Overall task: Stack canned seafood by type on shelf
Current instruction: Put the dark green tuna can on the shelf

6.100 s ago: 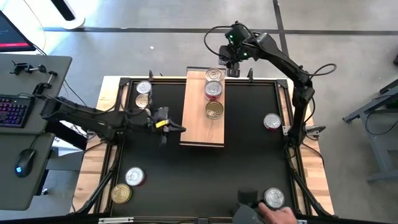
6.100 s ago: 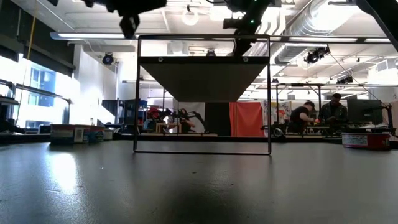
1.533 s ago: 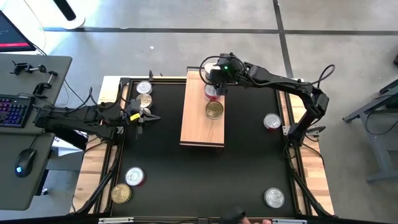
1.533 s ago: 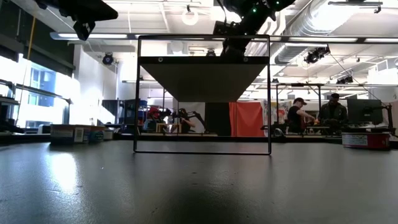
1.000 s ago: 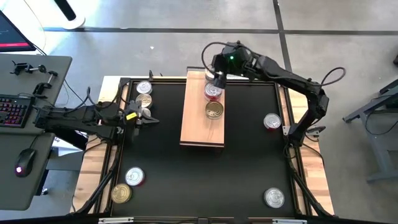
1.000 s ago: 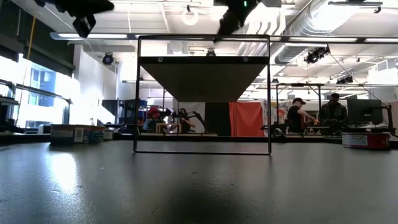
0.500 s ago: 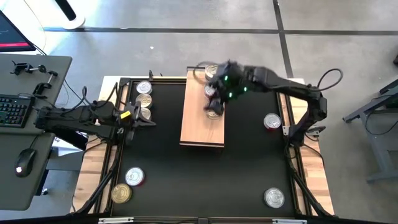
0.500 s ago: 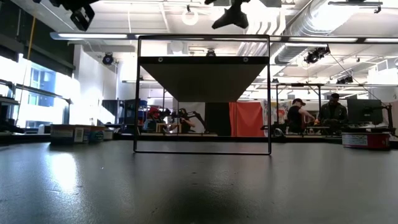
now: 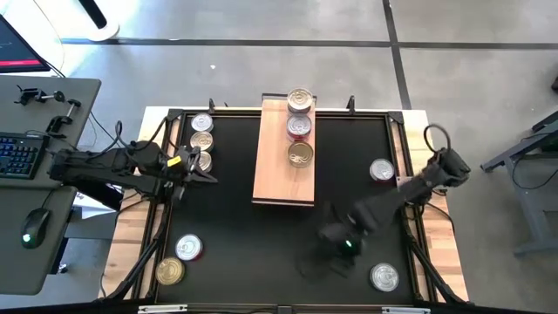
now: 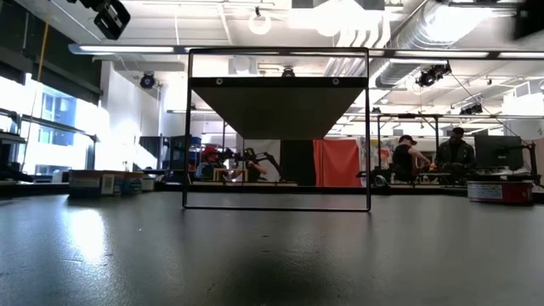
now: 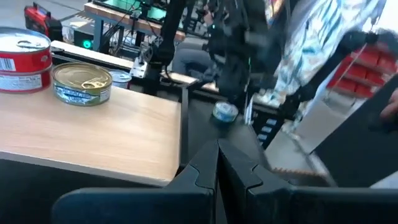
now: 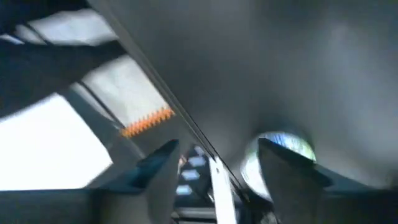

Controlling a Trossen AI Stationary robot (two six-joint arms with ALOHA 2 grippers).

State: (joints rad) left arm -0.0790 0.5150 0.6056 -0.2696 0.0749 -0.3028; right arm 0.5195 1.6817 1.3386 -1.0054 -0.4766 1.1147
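Note:
The silver tin (image 9: 384, 277) by my right gripper lies flat and far from my left gripper, so I should bring it to the middle (image 9: 283, 255) and tip it with both.
The shelf (image 9: 282, 166) is a light wooden board raised above mid-table on a thin frame, toward the far edge. Three tins sit in a row on its far half: a silver tin (image 9: 299, 99), a red-sided tin (image 9: 299, 126) and a gold tin (image 9: 300, 155). My left gripper (image 9: 212, 177) hovers shut and empty, left of the shelf and pointing at it; its own view shows the shut gripper (image 11: 217, 168) facing the gold tin (image 11: 82, 83). My right gripper (image 9: 330, 249) is open and blurred over the near right of the table, close to a silver tin (image 9: 384, 276), also seen as the tin (image 12: 291, 148).
Loose tins lie on the black tabletop: three at the far left (image 9: 202, 124) (image 9: 202, 140), two at the near left (image 9: 188, 248) (image 9: 171, 271), one at the right edge (image 9: 381, 170). A desk with a keyboard (image 9: 17, 155) stands left of the table.
My right gripper has left the far end of the shelf, passed over the tins there and swung fast toward the table's near right, dropping low. The three tins on the shelf have stayed in place.

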